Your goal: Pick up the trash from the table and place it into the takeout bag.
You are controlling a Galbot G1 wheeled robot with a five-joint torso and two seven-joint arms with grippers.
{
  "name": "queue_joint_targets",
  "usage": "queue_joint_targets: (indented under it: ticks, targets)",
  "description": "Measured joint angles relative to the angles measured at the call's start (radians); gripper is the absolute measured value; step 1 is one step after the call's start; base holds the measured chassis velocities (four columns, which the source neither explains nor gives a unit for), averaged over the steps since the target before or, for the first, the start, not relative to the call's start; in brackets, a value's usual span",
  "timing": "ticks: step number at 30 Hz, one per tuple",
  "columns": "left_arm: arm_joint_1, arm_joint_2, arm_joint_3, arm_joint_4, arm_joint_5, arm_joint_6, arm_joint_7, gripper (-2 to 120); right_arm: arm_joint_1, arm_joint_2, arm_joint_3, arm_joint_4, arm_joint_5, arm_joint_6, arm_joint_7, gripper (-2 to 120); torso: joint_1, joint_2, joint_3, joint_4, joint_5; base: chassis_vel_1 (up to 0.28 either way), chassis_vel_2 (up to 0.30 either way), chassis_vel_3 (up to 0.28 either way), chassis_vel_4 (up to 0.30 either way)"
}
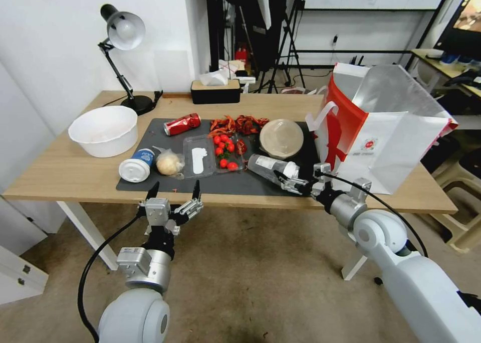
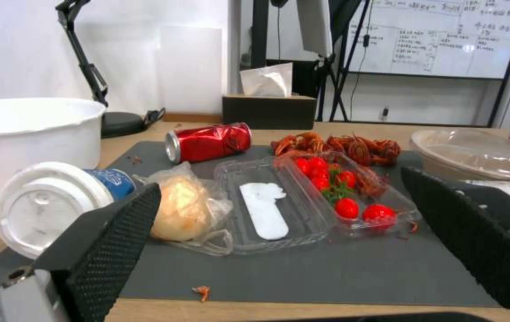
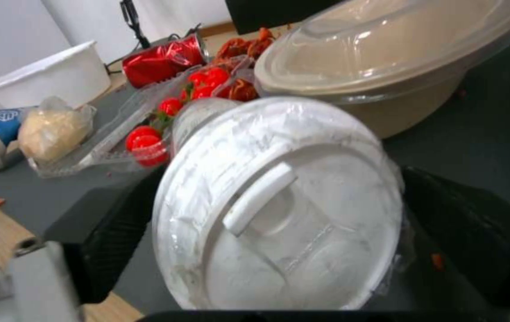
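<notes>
Clear film sticks around the white lid's edge, so the clear cup (image 1: 265, 165) should stay attached to the lid when the robot lifts the cup's lid end.
On the dark mat (image 1: 225, 183) of the table (image 1: 65, 168) lies the trash. There is a red can (image 1: 182, 124) on its side, a blue cup with a white lid (image 1: 136, 166), a wrapped bun (image 1: 169, 163), a beige lidded bowl (image 1: 281, 138) and a clear cup with a white lid (image 1: 270, 166). My right gripper (image 1: 289, 182) is open, and its fingers flank the lid end of that clear cup (image 3: 279, 201), which rests on the mat. My left gripper (image 1: 174, 185) hangs open at the table's front edge, facing the bun (image 2: 180, 210). The takeout bag (image 1: 391, 142) stands open at the right.
A clear clamshell of cherry tomatoes (image 1: 215, 155) and red crayfish shells (image 1: 238, 125) sit mid-mat. A big white bowl (image 1: 103, 130) stands at the left, with a desk lamp (image 1: 123, 32) and a tissue box (image 1: 215, 90) at the back edge.
</notes>
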Motion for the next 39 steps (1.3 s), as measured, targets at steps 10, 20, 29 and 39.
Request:
queue_joint_targets:
  ticks: [10, 20, 29, 39]
  targets:
    - [0.0, -0.005, 0.002, 0.006, 0.005, -0.01, -0.001, 100, 0.034, -0.036, 0.014, -0.039, 0.06, -0.08, -0.064, 70, 0.0, 0.0, 0.0, 0.0, 0.0, 0.0, 0.0, 0.0, 0.0]
    - [0.002, -0.005, 0.003, 0.007, 0.007, -0.016, -0.001, 100, 0.061, -0.044, -0.013, -0.066, 0.081, -0.099, -0.061, 69, 0.0, 0.0, 0.0, 0.0, -0.0001, 0.0, 0.0, 0.0, 0.0]
    - [0.003, -0.003, 0.002, 0.011, 0.01, -0.026, -0.003, 100, 0.063, -0.031, -0.038, -0.062, 0.07, -0.098, -0.029, 69, 0.0, 0.0, 0.0, 0.0, -0.0002, 0.0, 0.0, 0.0, 0.0]
    - [0.006, -0.003, 0.004, 0.014, 0.015, -0.038, -0.005, 100, -0.006, -0.044, 0.022, 0.043, 0.088, -0.072, -0.061, 69, 0.0, 0.0, 0.0, -0.0001, 0.0002, 0.0, 0.0, 0.0, 0.0]
